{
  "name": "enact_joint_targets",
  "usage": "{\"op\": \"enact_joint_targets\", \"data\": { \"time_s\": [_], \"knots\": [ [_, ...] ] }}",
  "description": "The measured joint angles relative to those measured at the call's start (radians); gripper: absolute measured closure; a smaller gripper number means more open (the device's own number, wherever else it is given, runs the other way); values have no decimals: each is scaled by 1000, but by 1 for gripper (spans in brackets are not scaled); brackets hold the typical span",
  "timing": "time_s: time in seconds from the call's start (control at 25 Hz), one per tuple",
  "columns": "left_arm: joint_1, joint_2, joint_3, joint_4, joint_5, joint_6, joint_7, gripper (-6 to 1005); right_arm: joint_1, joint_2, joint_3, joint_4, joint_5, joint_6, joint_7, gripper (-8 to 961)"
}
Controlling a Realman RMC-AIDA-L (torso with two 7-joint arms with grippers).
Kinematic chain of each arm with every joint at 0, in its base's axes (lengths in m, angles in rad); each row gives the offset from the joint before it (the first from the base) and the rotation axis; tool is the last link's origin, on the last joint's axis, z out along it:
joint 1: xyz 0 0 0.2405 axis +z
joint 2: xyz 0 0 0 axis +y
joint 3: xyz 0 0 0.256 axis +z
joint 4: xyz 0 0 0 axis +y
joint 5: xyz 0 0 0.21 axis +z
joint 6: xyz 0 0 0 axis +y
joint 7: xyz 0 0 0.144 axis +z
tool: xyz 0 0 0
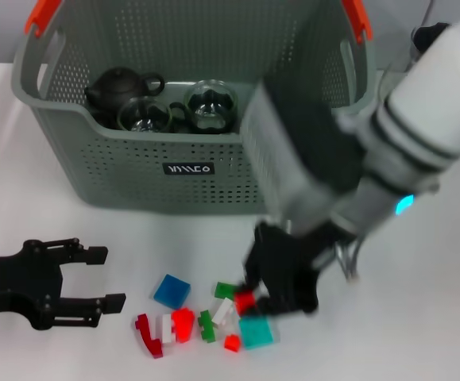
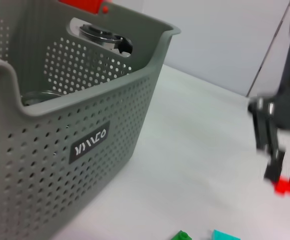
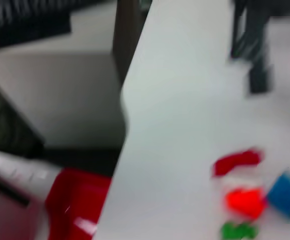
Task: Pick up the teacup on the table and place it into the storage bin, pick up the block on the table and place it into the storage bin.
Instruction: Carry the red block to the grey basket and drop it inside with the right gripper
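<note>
The red block [image 1: 244,302] is hanging at the ends of my right gripper's fingers, clear of the loose blocks, so I keep raising it until it gets past the storage bin's front rim [image 1: 206,137].
The grey-green storage bin [image 1: 214,178] stands at the back of the table, its label [image 2: 90,142] facing me. Inside it sit three glass teacups [image 1: 144,117] [image 1: 211,105] and a dark teapot [image 1: 118,86]. My right gripper [image 1: 249,300] hangs low over the scattered blocks in front of the bin, shut on a small red block [image 1: 245,302]. The left wrist view shows that same red block [image 2: 285,186] pinched at the fingertips. My left gripper [image 1: 109,278] hangs open above the table at the lower left, holding nothing.
Loose blocks lie on the white table in front of the bin: a blue one [image 1: 172,290], a teal one [image 1: 256,332], green ones [image 1: 207,325], and a red and white cluster [image 1: 164,329]. Orange-red handle pieces [image 1: 43,16] top the bin's rim.
</note>
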Motion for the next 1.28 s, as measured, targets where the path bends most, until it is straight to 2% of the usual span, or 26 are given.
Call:
{"op": "enact_joint_targets", "data": {
  "time_s": [0.2, 0.4, 0.56, 0.72, 1.04, 1.28],
  "knots": [
    [-2, 1, -7, -2, -4, -5, 10, 171, 28, -3, 195, -106, 27, -25, 29, 692],
    [-10, 2, -7, -2, -6, -1, 10, 171, 83, -3, 365, -130, 44, 80, 35, 682],
    [-22, 2, -4, -5, -7, -7, 10, 171, 117, -8, 420, -39, 26, 315, 88, 674],
    [-35, 2, -5, -10, -7, -7, 10, 171, 159, -14, 480, 98, 20, 473, 103, 665],
    [-47, 2, -5, -15, -7, -6, 10, 171, 171, -29, 499, 279, 1, 634, 123, 649],
    [-51, 3, -7, -16, -8, -8, 10, 171, 164, -31, 497, 313, -22, 686, 122, 636]
  ]
}}
